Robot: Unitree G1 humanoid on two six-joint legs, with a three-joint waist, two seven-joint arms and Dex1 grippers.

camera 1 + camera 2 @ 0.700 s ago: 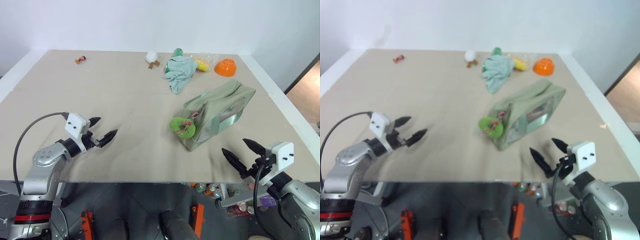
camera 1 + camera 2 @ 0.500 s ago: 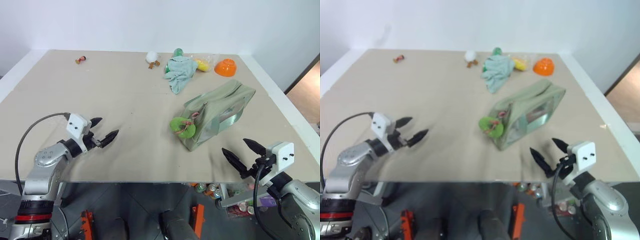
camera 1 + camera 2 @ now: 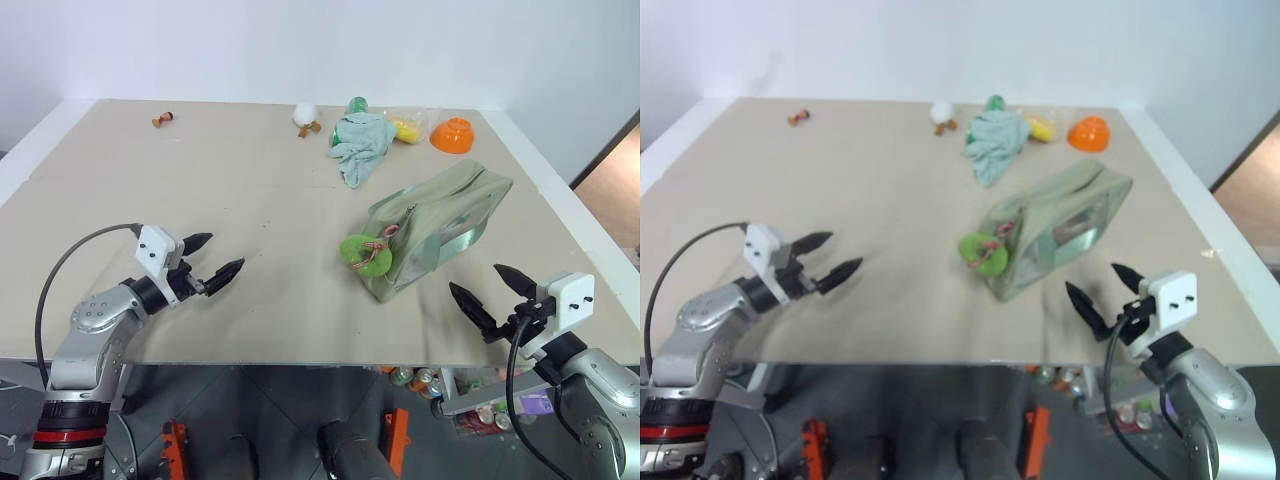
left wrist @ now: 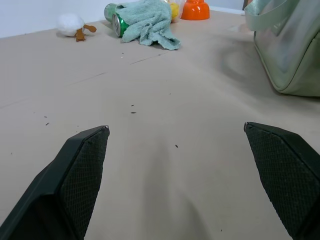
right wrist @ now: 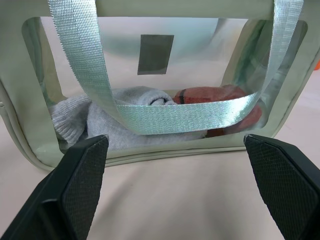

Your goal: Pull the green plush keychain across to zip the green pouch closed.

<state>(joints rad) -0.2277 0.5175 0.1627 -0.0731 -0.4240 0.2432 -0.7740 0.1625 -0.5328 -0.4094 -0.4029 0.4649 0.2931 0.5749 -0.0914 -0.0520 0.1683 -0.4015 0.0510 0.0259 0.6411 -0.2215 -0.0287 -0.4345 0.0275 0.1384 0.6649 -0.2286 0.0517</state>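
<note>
The cloths take up only the bottom of the green pouch, so its fabric edge (image 3: 497, 188) will squeeze into a narrow fold when the robot holds the pouch's end.
The green pouch (image 3: 440, 222) lies right of the table's middle, its clear side (image 5: 165, 90) and a webbing strap (image 5: 175, 116) facing my right gripper. The green plush keychain (image 3: 365, 255) rests against the pouch's near left end, on a pink-red cord. My right gripper (image 3: 475, 277) hovers open just off the pouch's near right side, nothing between its fingers (image 5: 82, 175). My left gripper (image 3: 224, 251) is open over bare table well to the left of the pouch (image 4: 287, 50), pointing toward it, with both fingers (image 4: 82, 170) apart.
Along the far edge lie a pale teal cloth (image 3: 360, 145), a green can (image 3: 356, 104), an orange bowl (image 3: 452, 134), a yellow item (image 3: 405, 128), a white plush toy (image 3: 304, 115) and a small brown toy (image 3: 162, 120). The table's front edge (image 3: 300, 360) runs just below both grippers.
My left gripper has edged right toward the pouch. My right gripper has drifted slightly right and further in. Both stay open; the pouch and keychain have not moved.
</note>
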